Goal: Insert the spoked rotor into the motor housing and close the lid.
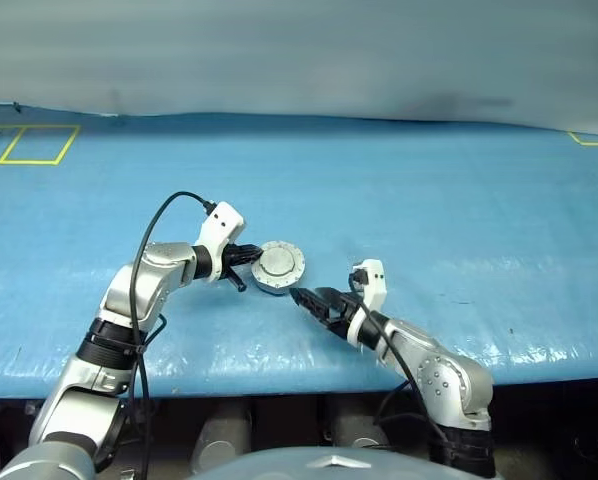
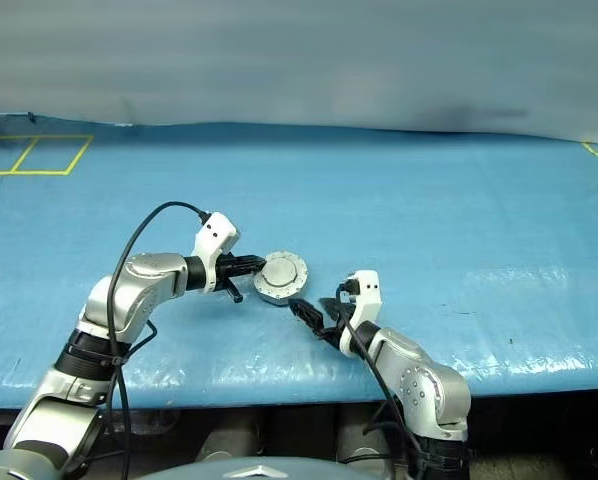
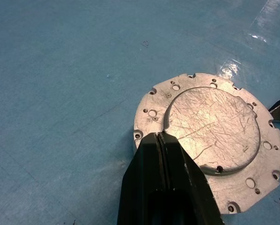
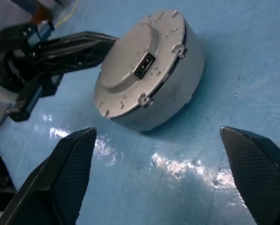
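A dark gap runs [image 4: 162,81] below the lid's rim on the side that faces my right gripper, so next my right gripper presses lid and motor housing [image 1: 296,281] together there.
The motor housing [image 1: 278,266] sits on the blue table, a round grey case with its lid [image 3: 215,131] lying flat on top, plain scratched side up. A small dark socket shows on the lid [image 4: 144,65]. The spoked rotor is hidden. My left gripper [image 1: 251,256] is shut, and its tips [image 3: 158,137] rest on the lid's rim on the housing's left side. My right gripper [image 1: 301,297] stands open just in front and to the right of the housing, a short gap away, with nothing between its fingers [image 4: 70,159].
A blue sheet [image 1: 459,200] covers the whole table, with yellow tape marks at the far left [image 1: 29,145] and the far right [image 1: 591,140]. The table's front edge [image 1: 279,375] runs close below both arms. A black cable [image 1: 154,225] loops over my left arm.
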You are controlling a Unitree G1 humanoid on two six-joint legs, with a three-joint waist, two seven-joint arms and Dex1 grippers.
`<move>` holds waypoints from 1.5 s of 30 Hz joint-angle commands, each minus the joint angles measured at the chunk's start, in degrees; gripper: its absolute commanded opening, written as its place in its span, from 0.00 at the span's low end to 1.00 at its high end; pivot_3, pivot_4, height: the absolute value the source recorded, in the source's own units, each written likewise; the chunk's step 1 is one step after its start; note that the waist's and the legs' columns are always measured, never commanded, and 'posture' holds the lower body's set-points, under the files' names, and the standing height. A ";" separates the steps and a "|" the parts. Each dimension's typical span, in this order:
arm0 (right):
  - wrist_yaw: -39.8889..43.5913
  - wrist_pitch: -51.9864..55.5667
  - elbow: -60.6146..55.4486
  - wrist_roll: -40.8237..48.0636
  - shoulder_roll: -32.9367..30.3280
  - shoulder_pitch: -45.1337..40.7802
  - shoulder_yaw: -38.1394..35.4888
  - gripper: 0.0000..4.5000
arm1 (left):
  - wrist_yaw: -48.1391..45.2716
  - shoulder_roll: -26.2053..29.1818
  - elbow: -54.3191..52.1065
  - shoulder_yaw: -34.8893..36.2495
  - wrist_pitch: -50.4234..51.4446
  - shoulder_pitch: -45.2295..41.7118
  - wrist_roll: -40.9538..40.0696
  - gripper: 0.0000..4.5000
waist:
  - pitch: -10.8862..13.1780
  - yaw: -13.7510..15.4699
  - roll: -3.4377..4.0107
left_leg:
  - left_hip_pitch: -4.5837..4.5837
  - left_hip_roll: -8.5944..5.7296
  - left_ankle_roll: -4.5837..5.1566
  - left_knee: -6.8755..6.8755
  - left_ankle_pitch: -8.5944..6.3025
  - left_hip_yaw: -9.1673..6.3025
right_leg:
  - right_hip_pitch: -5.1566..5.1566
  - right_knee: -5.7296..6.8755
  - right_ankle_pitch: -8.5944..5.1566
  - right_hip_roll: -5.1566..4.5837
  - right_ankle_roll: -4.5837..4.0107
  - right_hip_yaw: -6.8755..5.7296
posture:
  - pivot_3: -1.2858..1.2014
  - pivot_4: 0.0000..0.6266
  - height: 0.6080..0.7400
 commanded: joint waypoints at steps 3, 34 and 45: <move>-7.95 3.19 4.56 10.91 8.03 -4.43 -6.17 0.99 | -0.57 0.57 -0.03 -1.10 0.57 1.54 0.65 0.00 | 0.02 0.04 0.04 | -0.04 -0.04 0.02 -0.01 0.00 -0.01 | 0.01 -0.05 0.02 -0.02 0.02 -0.01 | 0.52 0.24 1.00; -21.95 -7.10 16.51 41.01 7.80 -6.51 1.27 0.58 | -0.16 0.39 -0.53 -1.04 0.76 1.98 0.54 0.00 | 0.13 -0.50 0.20 | -0.05 0.00 0.08 -0.02 -0.03 0.01 | 0.00 -0.07 0.02 0.05 0.02 0.00 | 0.52 0.24 1.00; -22.67 -5.75 16.79 41.30 5.92 -5.43 3.74 0.28 | -0.13 0.15 -0.61 -0.66 0.64 2.24 0.76 0.00 | 0.15 -0.64 0.24 | -0.06 0.02 0.11 -0.01 -0.05 0.01 | 0.00 -0.08 0.02 0.09 0.03 0.01 | 0.52 0.24 1.00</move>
